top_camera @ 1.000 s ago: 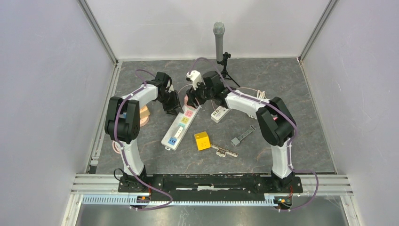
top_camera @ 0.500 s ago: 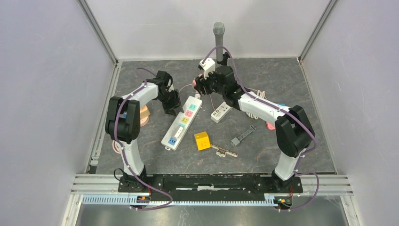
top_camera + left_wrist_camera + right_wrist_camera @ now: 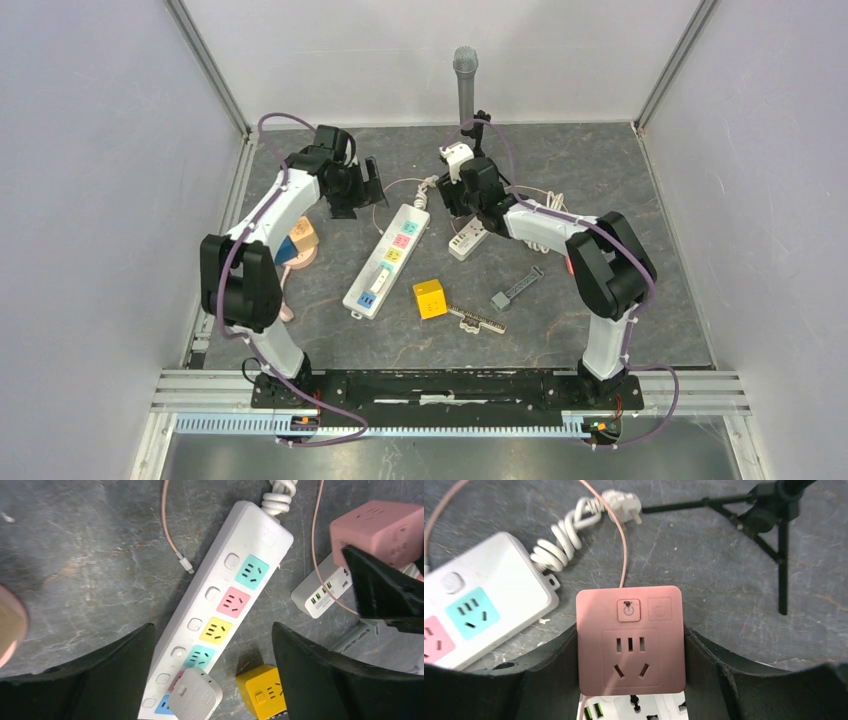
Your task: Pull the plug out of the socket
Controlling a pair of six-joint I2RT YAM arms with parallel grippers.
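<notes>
My left gripper should hold the power strip's lower end point(image 3: 361, 304) while my right gripper pulls the grey adapter point(image 3: 381, 279), because the power strip it sits in lies loose.
The plug, a pink cube adapter point(image 3: 630, 639), is held off the table between the fingers of my right gripper point(image 3: 630, 650), which is shut on it. It also shows in the left wrist view as the pink plug point(image 3: 380, 527), apart from the socket. The socket, a white power strip point(image 3: 388, 258) with coloured outlets, lies flat on the table. A grey adapter point(image 3: 196, 696) sits plugged in near its lower end. My left gripper point(image 3: 212, 675) hangs open above the power strip point(image 3: 230, 600), touching nothing. In the top view the left gripper point(image 3: 368, 183) is back-left of the strip.
A small white strip point(image 3: 468, 238) lies under my right gripper. A yellow cube point(image 3: 429, 298), a ruler-like bar point(image 3: 478, 318) and a grey piece point(image 3: 515, 288) lie in front. A microphone on a stand point(image 3: 465, 85) is at the back; a wooden block point(image 3: 303, 235) at the left.
My right gripper lifted the pink plug away from the strip's far end and carried it right. My left gripper opened, let go of the strip and rose back-left.
</notes>
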